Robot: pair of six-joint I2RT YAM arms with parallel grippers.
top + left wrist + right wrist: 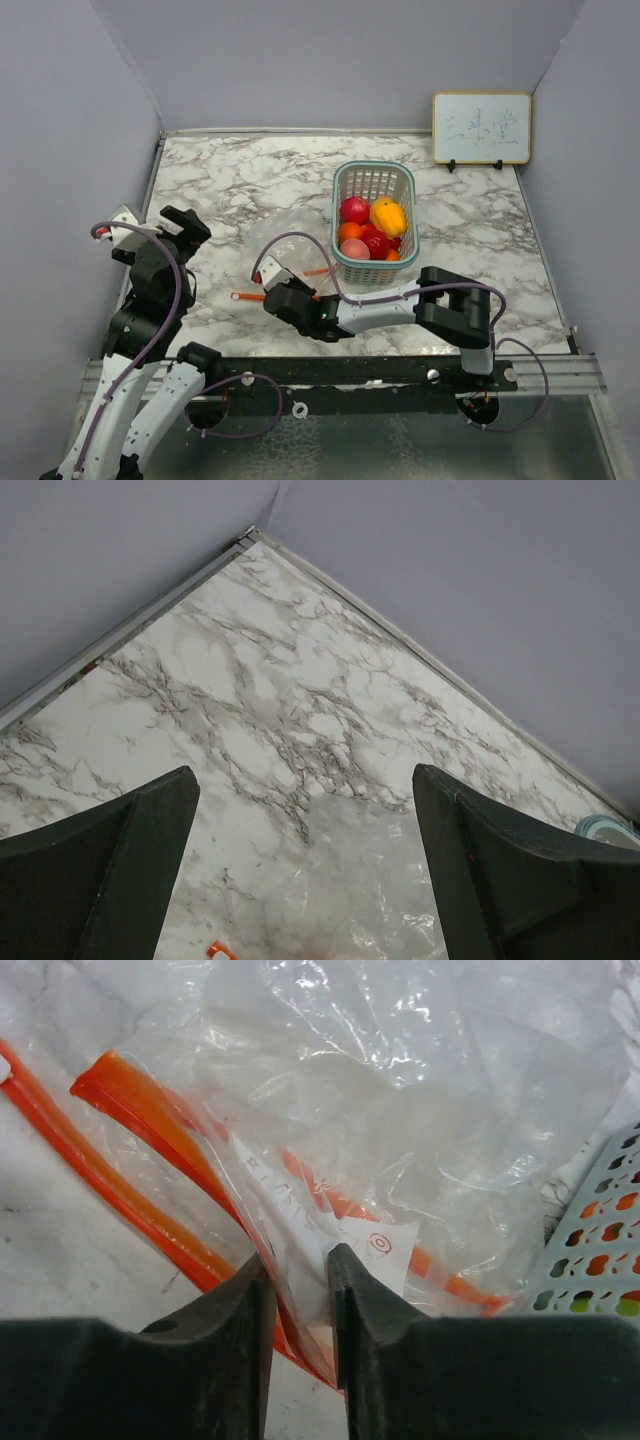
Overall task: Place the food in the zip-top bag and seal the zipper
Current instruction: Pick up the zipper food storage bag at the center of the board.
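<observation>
The bag's opening point(150, 1115) lies slumped in my right gripper, so next I lift it open and have my left gripper hold it before my right gripper fetches food point(378, 225).
The clear zip-top bag point(285, 240) lies crumpled on the marble table, left of the basket. Its orange-red zipper point(245, 296) sticks out to the left; in the right wrist view the zipper point(150, 1210) runs diagonally. My right gripper point(272, 290) is at the bag's mouth. In its own view the right gripper point(298, 1255) has its jaws nearly together, with a fold of the bag point(400, 1080) pinched between them. The food point(370, 230), red, orange, yellow and pink, sits in the teal basket point(345, 180). My left gripper point(185, 225) is open and empty above the table, left of the bag point(370, 900).
A small whiteboard point(481, 127) stands against the back wall at the right. Grey walls close the table in on three sides. The basket's lattice wall point(600, 1240) is close to the right of my right gripper. A metal rail runs along the near edge.
</observation>
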